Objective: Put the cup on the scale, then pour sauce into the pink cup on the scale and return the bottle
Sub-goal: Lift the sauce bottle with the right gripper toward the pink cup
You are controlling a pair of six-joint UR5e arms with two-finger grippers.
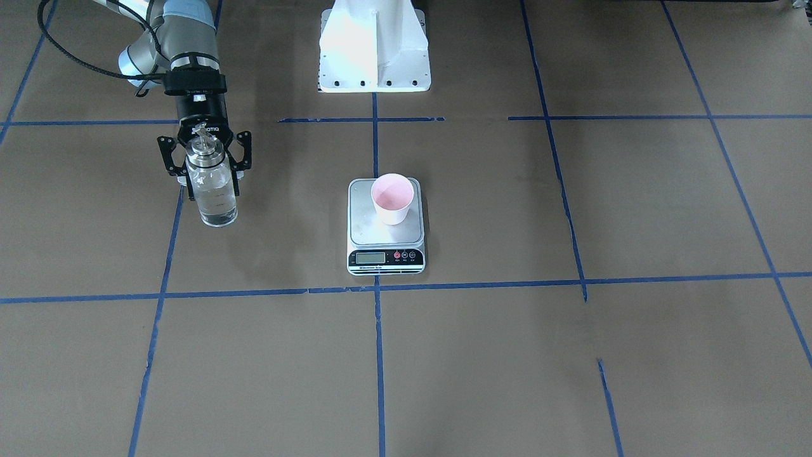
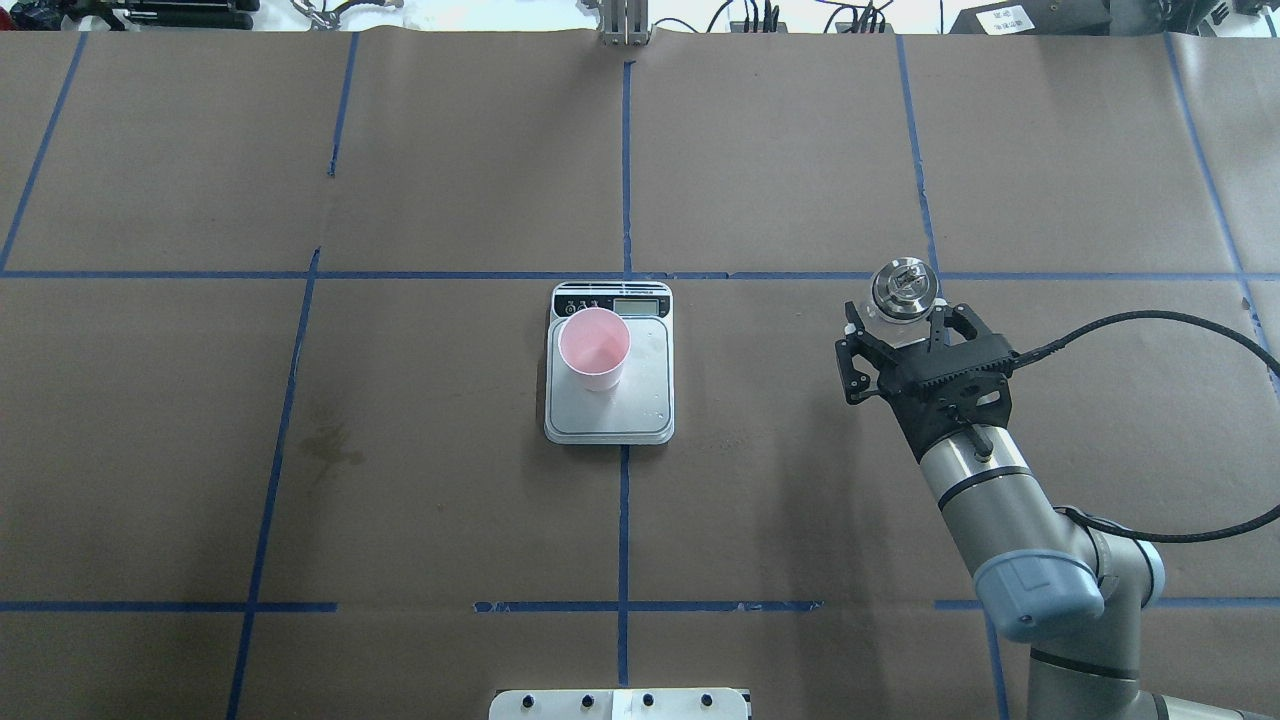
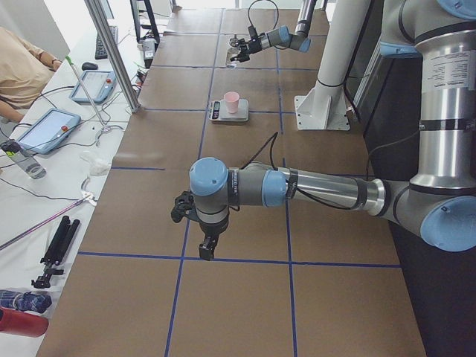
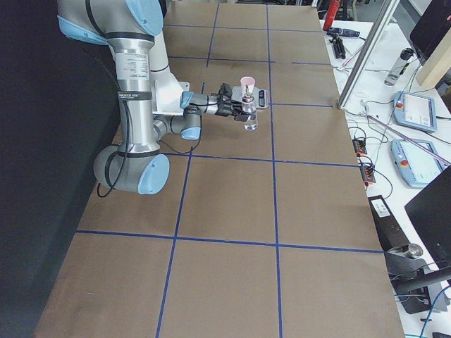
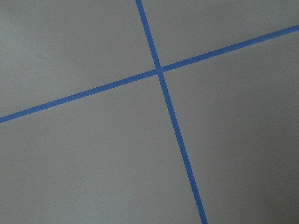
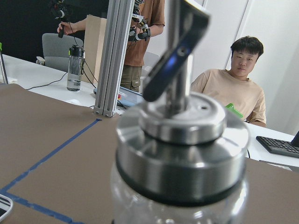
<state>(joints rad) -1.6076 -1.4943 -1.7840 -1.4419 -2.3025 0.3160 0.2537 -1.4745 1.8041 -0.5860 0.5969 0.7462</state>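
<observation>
The silver pour spout [image 1: 202, 131] is thin. I expect the clear glass bottle [image 1: 214, 189] will still have plenty of sauce in it when I pour into the pink cup.
The pink cup [image 1: 392, 198] stands upright on the scale [image 1: 386, 257], near the middle of the steel platform [image 2: 640, 400]. The clear glass bottle [image 1: 212, 197] with its silver pour spout [image 2: 903, 290] is held up above the table in my right gripper, well apart from the scale. Clear liquid shows through its glass. My right gripper [image 1: 208, 184] lies level at the bottle's mid-height, one finger on each side of the glass. The right wrist view is filled by the bottle's metal collar [image 6: 182, 154]. My left gripper [image 3: 207, 253] hangs high over bare table, far from the scale; whether it is open or shut I cannot tell.
The white robot base [image 1: 374, 47] stands behind the scale. Blue tape lines [image 5: 159, 72] cross the brown table cover. Beyond the far edge sit people [image 6: 233, 88], a water bottle [image 6: 74, 67] and an aluminium post [image 6: 114, 56]. Tablets [image 3: 48, 130] lie on the side desk.
</observation>
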